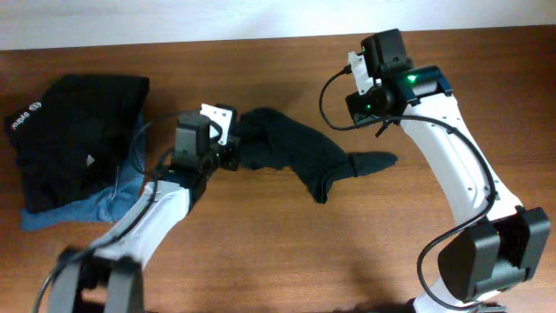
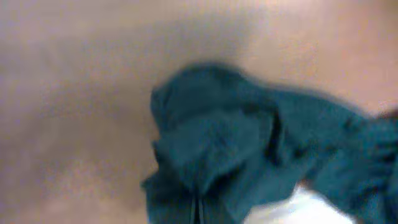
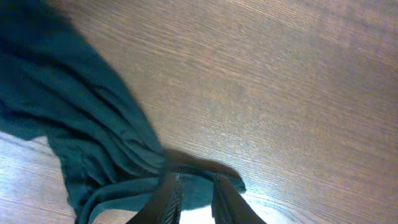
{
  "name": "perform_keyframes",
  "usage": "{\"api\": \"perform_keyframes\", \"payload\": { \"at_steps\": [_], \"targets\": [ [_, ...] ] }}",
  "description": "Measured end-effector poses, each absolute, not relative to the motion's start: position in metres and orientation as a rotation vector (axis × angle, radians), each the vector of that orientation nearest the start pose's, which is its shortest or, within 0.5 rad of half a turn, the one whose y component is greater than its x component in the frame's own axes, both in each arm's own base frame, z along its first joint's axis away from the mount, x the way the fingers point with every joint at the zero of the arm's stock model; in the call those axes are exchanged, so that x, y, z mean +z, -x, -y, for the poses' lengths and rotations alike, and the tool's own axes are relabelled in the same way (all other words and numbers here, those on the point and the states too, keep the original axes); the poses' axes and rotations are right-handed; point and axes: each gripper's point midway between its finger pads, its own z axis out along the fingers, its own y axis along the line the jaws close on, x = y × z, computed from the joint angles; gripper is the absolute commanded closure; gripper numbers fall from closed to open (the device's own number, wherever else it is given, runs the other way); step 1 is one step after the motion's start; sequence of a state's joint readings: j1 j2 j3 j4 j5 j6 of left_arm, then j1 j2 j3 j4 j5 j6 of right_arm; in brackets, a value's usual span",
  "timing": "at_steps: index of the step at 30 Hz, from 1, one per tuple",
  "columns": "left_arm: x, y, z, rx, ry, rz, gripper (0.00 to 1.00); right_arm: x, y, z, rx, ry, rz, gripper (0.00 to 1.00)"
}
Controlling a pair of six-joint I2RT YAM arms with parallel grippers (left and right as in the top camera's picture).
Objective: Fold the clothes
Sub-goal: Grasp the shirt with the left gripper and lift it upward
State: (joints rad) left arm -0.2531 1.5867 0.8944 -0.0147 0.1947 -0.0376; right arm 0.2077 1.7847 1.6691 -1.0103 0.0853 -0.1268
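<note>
The dark teal garment is crumpled, with its end bunched at my left gripper (image 1: 253,142). I should raise that end, and my right gripper should take hold of the hanging fabric.
A crumpled dark teal garment (image 1: 291,152) lies in the middle of the wooden table, with a sleeve tip (image 1: 375,162) pointing right. My left gripper (image 1: 229,146) is at its left end. In the blurred left wrist view the fingers (image 2: 199,213) look closed together, with the fabric (image 2: 249,149) bunched around them. My right gripper (image 3: 194,199) hangs over the sleeve end (image 3: 230,183). Its fingers are slightly apart and the fabric (image 3: 74,124) lies beneath them. In the overhead view the right gripper's fingers are hidden under its wrist (image 1: 378,91).
A pile of black garments (image 1: 78,130) with white lettering (image 1: 24,117) sits at the far left on a blue denim piece (image 1: 74,211). The left arm's cable runs beside the pile. The table's back edge (image 1: 261,39) meets a white wall.
</note>
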Motion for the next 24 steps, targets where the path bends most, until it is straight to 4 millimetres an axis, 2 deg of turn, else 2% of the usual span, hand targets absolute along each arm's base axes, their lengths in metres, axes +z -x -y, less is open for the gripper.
{"api": "perform_keyframes", "payload": {
  "at_steps": [2, 6, 9, 12, 14, 19, 24],
  "targets": [
    [0.146, -0.414, 0.142, -0.373, -0.351, -2.229, 0.99, 0.18, -0.424, -0.07, -0.094, 0.412, -2.674, 0.77],
    [0.237, -0.418, 0.141, -0.359, -0.353, -2.081, 0.99, 0.175, -0.412, -0.063, -0.094, 0.408, -2.729, 0.77],
    [0.302, -0.417, 0.136, -0.328, -0.347, -1.961, 0.99, 0.171, -0.402, -0.07, -0.026, 0.427, -2.768, 0.76],
    [0.345, -0.414, 0.133, -0.31, -0.344, -1.878, 1.0, 0.169, -0.394, -0.079, 0.061, 0.447, -2.796, 0.72],
    [0.355, -0.413, 0.132, -0.302, -0.341, -1.857, 0.99, 0.168, -0.387, -0.088, 0.136, 0.472, -2.81, 0.71],
    [0.345, -0.413, 0.13, -0.293, -0.34, -1.899, 0.99, 0.171, -0.378, -0.113, 0.351, 0.587, -2.782, 0.65],
    [0.348, -0.413, 0.13, -0.284, -0.345, -1.892, 0.99, 0.174, -0.371, -0.136, 0.534, 0.702, -2.72, 0.65]
  ]
}}
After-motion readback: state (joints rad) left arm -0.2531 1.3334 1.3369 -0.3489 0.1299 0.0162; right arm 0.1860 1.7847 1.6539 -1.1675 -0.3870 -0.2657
